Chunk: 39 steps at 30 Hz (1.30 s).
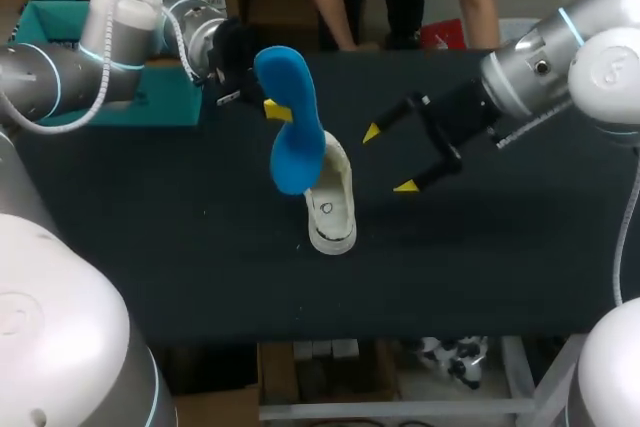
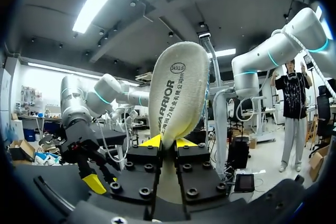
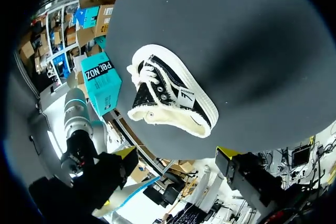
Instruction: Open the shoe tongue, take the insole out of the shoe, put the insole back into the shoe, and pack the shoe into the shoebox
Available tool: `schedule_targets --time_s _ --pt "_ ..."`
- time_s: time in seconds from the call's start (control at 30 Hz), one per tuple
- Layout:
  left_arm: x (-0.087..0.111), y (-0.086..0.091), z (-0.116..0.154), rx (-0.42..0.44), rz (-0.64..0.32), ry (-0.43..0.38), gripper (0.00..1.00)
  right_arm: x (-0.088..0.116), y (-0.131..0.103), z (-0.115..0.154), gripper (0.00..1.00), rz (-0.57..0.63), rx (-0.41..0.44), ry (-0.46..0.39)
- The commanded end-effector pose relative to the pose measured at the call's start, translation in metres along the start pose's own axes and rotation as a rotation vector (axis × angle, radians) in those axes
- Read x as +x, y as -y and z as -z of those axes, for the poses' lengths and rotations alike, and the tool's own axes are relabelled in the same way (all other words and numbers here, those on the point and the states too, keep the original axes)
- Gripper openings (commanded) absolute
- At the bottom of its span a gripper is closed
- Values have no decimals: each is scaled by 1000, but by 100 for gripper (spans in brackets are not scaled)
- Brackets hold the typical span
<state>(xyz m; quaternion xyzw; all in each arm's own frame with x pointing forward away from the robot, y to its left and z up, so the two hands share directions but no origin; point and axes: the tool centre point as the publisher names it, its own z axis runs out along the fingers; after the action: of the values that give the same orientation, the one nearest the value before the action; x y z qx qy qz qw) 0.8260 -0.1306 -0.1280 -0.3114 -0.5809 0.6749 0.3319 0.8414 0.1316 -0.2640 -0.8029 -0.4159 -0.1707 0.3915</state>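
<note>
The blue insole (image 1: 299, 127) holds its long shape from one pinch (image 1: 279, 111). I expect the insole to slip into the shoe's opening still unfolded when I push.
My left gripper (image 1: 275, 107) is shut on a blue insole (image 1: 292, 127) and holds it in the air above the table, over the shoe's toe end. In the left wrist view the insole's cream underside (image 2: 178, 93) stands upright, pinched at its lower end between the yellow-tipped fingers (image 2: 168, 141). The black low-top shoe with a cream sole (image 1: 331, 202) stands upright on the dark table (image 1: 200, 247); in the right wrist view the shoe (image 3: 173, 98) is ahead of my right gripper (image 3: 176, 153). My right gripper (image 1: 388, 159) hangs open and empty just right of the shoe.
A teal shoebox (image 1: 150, 92) stands at the back left, behind my left arm; the right wrist view shows this box (image 3: 102, 80) beyond the shoe. A person stands at the table's far edge (image 1: 400, 51), hands near it.
</note>
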Motion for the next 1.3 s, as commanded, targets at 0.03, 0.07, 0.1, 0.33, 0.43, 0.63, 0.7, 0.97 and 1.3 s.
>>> schedule_targets --time_s 0.03,0.07,0.1,0.33,0.43,0.63,0.7,0.97,1.3 --pt "-3 -6 9 85 9 14 0 -1 -4 1 100 4 38 -1" --pt "-3 -5 9 83 6 15 0 -1 -4 1 100 4 38 -1" --pt "-4 -3 8 83 6 16 0 -1 -4 1 100 4 38 -1" --pt "-6 3 4 80 -1 0 0 -1 -4 1 100 4 38 -1" --pt "-5 4 2 15 -24 3 0 -1 -4 1 100 4 38 -1" --pt "0 -4 -12 -224 -145 -51 0 0 -2 -2 100 -121 72 -78" --pt "0 -11 -15 -276 -183 -51 0 0 -1 -4 100 -179 91 -112" --pt "-4 -39 -27 -464 -301 -109 0 0 4 -22 100 -284 151 -161" --pt "-15 -70 -36 -678 -463 -130 0 -2 8 -33 71 -325 217 -236"
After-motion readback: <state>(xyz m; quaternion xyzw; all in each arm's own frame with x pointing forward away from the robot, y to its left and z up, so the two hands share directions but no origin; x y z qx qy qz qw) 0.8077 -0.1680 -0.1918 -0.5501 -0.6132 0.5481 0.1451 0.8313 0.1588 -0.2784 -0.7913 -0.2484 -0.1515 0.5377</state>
